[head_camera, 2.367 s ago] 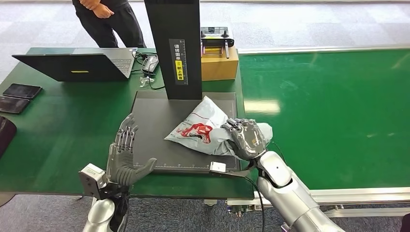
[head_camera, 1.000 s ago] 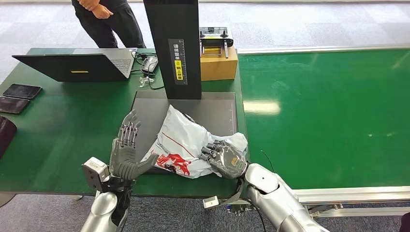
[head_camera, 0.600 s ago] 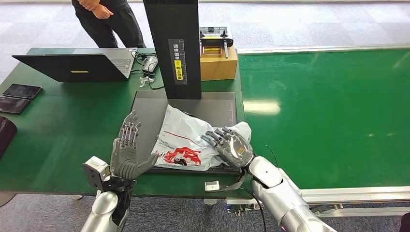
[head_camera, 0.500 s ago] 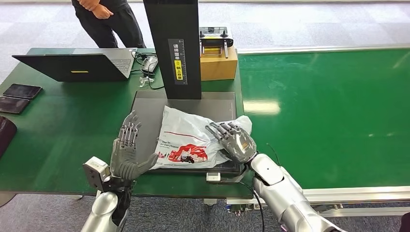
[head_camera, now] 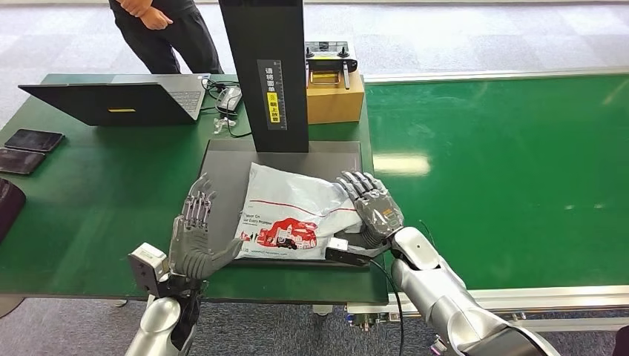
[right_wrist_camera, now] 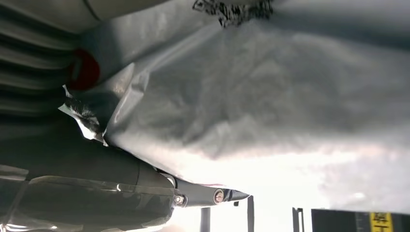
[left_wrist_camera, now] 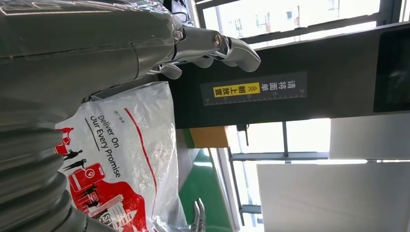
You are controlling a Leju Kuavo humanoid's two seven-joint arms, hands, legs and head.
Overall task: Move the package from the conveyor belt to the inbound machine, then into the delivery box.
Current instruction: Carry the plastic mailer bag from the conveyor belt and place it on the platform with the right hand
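I expect the package (head_camera: 288, 211) to bunch into folds and droop at its ends when I lift it, because loose, wrinkled plastic (head_camera: 338, 213) shows near the package's edge.
The package (head_camera: 293, 213), a white plastic mailer with red print, lies flat on the dark platform (head_camera: 230, 178) of the inbound machine, in front of its black post (head_camera: 271, 74). My right hand (head_camera: 373, 208) rests on the package's right edge with its fingers stretched out and apart. My left hand (head_camera: 193, 233) stands open just left of the package, fingers up, thumb close to the bag's corner. The left wrist view has the package (left_wrist_camera: 125, 159) beside my left hand (left_wrist_camera: 145, 43). In the right wrist view the package (right_wrist_camera: 266, 96) lies close against my right hand (right_wrist_camera: 135, 193).
A laptop (head_camera: 119, 100) and two phones (head_camera: 30, 141) lie on the green table at the left. A cardboard box (head_camera: 335, 100) with a controller on top stands behind the post. A person (head_camera: 163, 30) stands at the far side. The green conveyor belt (head_camera: 504, 170) stretches to the right.
My right hand lowered the package, turned it and laid it flat on the platform; its fingers then uncurled from the bag. My left hand barely moved.
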